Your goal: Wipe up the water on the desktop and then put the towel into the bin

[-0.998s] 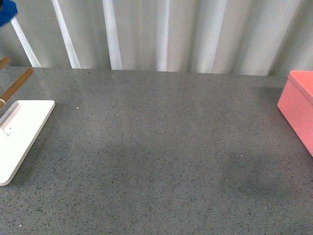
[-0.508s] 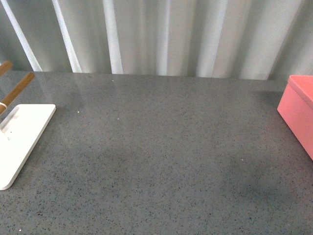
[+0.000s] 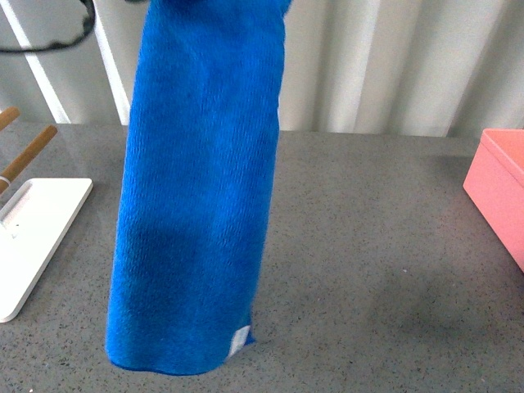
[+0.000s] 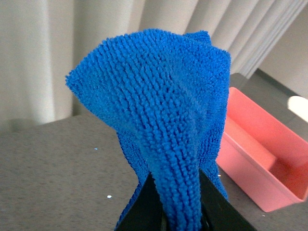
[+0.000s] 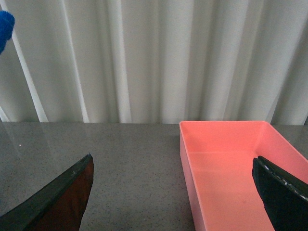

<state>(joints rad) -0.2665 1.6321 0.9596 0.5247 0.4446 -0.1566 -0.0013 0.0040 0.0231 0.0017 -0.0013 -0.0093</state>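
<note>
I expect the blue towel (image 4: pixel 156 91) to flop over itself when I carry it, since it spreads out in loose folds from a bunched part (image 4: pixel 180 204).
The blue towel (image 3: pixel 196 205) hangs straight down in the front view, from the top edge to just above the desktop (image 3: pixel 368 278), with its white tag (image 3: pixel 238 340) at the lower corner. My left gripper (image 4: pixel 178 211) is shut on the towel (image 4: pixel 163 106), which bunches up between the black fingers (image 4: pixel 144 207). The pink bin (image 3: pixel 499 188) stands at the desktop's right edge. My right gripper (image 5: pixel 173 192) hovers open over the bin's (image 5: pixel 231 163) near wall, holding nothing. No water shows on the desktop.
A flat white stand (image 3: pixel 33 229) with wooden rods (image 3: pixel 29 151) sits at the left edge. A black cable (image 3: pixel 49 45) loops at the upper left. A pleated white curtain (image 3: pixel 393 57) closes off the back.
The towel has swung into the front view and now hangs across its left-centre. Half a second ago only the bare desktop showed there; one second ago just a blue corner at upper left.
</note>
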